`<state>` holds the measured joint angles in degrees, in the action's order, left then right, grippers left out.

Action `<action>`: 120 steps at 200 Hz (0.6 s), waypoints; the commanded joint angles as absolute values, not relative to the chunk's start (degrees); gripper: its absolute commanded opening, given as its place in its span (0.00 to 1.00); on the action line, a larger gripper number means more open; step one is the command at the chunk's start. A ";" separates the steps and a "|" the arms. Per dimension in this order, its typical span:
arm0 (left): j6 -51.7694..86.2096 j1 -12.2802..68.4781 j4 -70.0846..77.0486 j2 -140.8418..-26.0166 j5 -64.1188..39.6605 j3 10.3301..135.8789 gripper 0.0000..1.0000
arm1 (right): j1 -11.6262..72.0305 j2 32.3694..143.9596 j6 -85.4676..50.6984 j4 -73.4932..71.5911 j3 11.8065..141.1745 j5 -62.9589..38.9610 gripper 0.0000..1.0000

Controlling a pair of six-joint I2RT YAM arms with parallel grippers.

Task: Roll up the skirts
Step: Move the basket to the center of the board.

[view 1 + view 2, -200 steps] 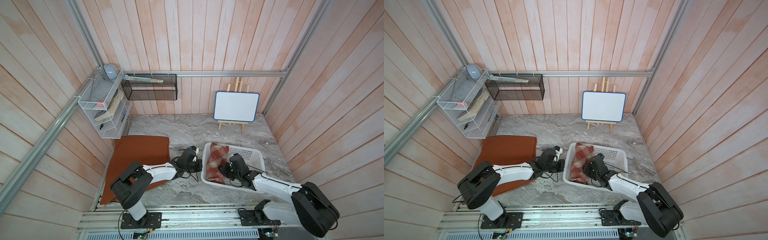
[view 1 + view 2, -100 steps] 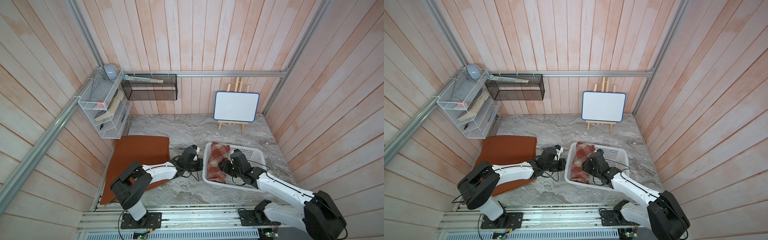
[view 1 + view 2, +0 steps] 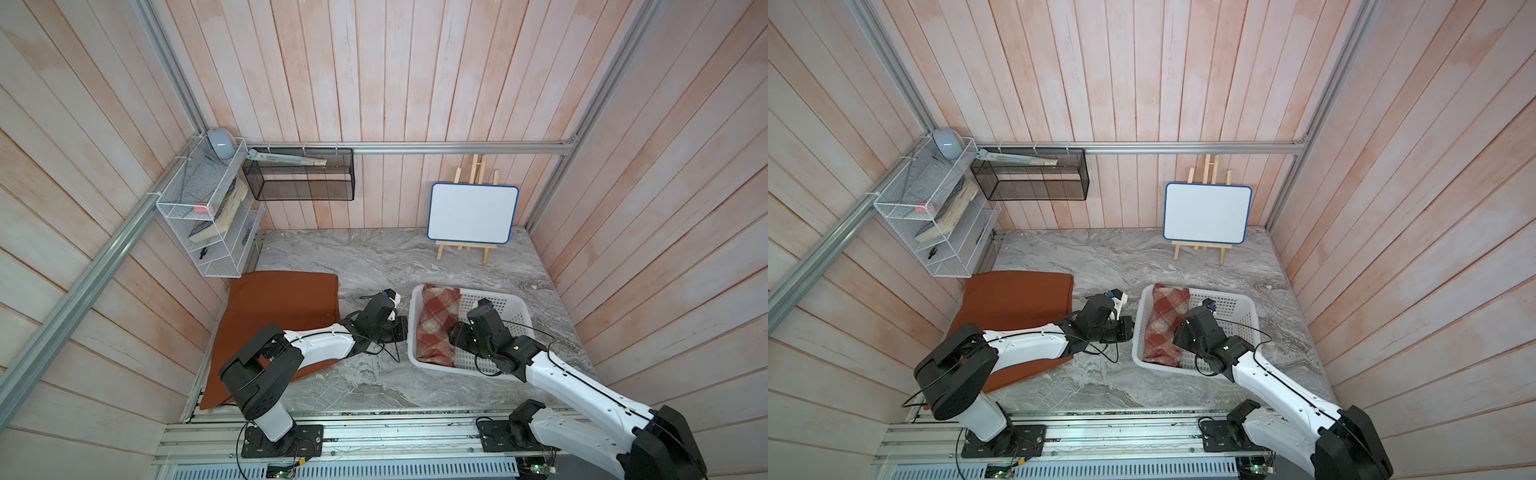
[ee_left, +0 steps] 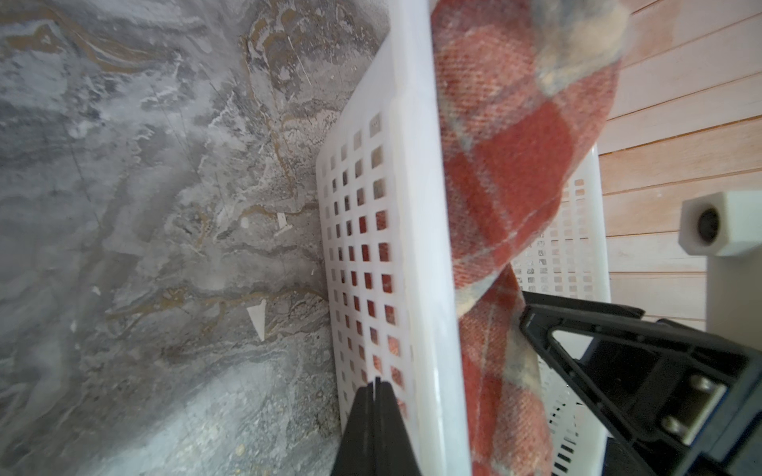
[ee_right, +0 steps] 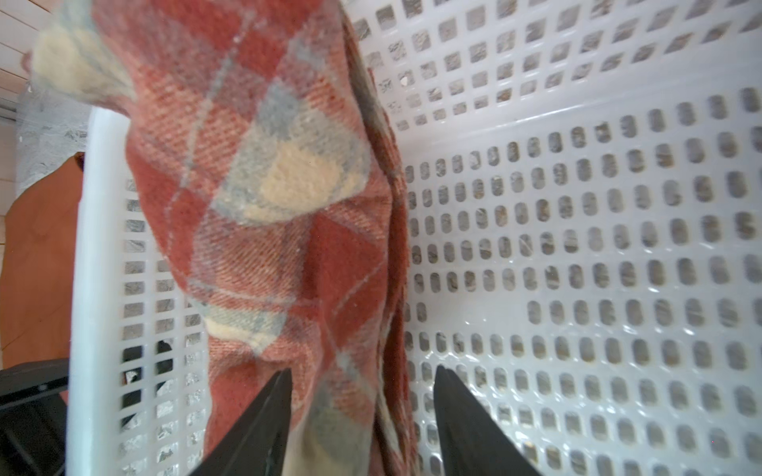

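Observation:
I should push the white basket (image 3: pixel 413 329) farther away, since it crowds the space beside the rust-orange skirt, before my right gripper takes the skirt's edge (image 3: pixel 336 297) facing the basket.
The red-and-cream plaid skirt (image 3: pixel 436 328) (image 3: pixel 1163 328) lies rolled along the left side of the white basket (image 3: pixel 515 307) (image 3: pixel 1246 309). The rust-orange skirt (image 3: pixel 282 303) (image 3: pixel 1013 299) lies flat on the table's left side, partly under my left arm. My right gripper (image 5: pixel 363 383) (image 3: pixel 455 338) is open just above the plaid skirt (image 5: pixel 268 206), one finger over the cloth and the other over the basket floor (image 5: pixel 577 247). My left gripper (image 4: pixel 375 383) (image 3: pixel 401 332) is shut and empty, its tip against the outside of the basket's left wall (image 4: pixel 412 206).
A small whiteboard on an easel (image 3: pixel 473 214) stands at the back right. A white wire shelf (image 3: pixel 203 216) and a black mesh rack (image 3: pixel 299 174) hang at the back left corner. Wooden walls close in both sides of the marble table (image 3: pixel 374 257).
My right gripper has opened and let go of the plaid roll, which stays in the basket. The right arm drew back a little. The left arm has moved slightly right, nudging the basket.

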<state>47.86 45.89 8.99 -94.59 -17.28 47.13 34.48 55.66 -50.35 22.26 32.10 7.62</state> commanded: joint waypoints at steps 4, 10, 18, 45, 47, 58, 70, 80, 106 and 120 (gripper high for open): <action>49.42 48.02 11.92 -92.77 -18.74 47.67 0.00 | 34.69 49.42 -46.52 30.41 37.85 17.63 0.59; 49.71 48.82 12.25 -93.31 -18.72 48.07 0.00 | 34.41 48.26 -45.52 31.79 39.27 19.48 0.59; 50.56 50.09 12.35 -94.40 -18.34 48.88 0.00 | 33.84 46.90 -44.09 33.68 41.03 21.66 0.58; 55.23 54.21 17.29 -99.41 -17.05 50.45 0.00 | 31.54 43.54 -40.16 38.44 46.24 27.51 0.57; 55.33 54.18 17.42 -99.80 -17.01 50.85 0.00 | 31.26 43.23 -39.88 38.68 46.54 27.75 0.57; 55.63 56.75 18.13 -102.13 -17.11 52.89 0.00 | 29.85 41.57 -38.42 39.25 47.75 28.51 0.57; 55.42 57.53 18.64 -104.38 -16.63 55.28 0.00 | 28.19 39.92 -37.55 39.71 48.57 28.66 0.57; 55.00 57.59 18.81 -106.14 -16.49 57.33 0.00 | 27.16 38.72 -37.31 39.64 48.53 28.14 0.57; 52.92 57.57 18.01 -110.82 -17.20 64.47 0.00 | 26.54 36.74 -37.27 39.85 47.51 27.68 0.57; 52.69 57.83 18.39 -113.67 -17.60 67.93 0.00 | 26.46 35.91 -37.33 39.96 47.05 28.23 0.57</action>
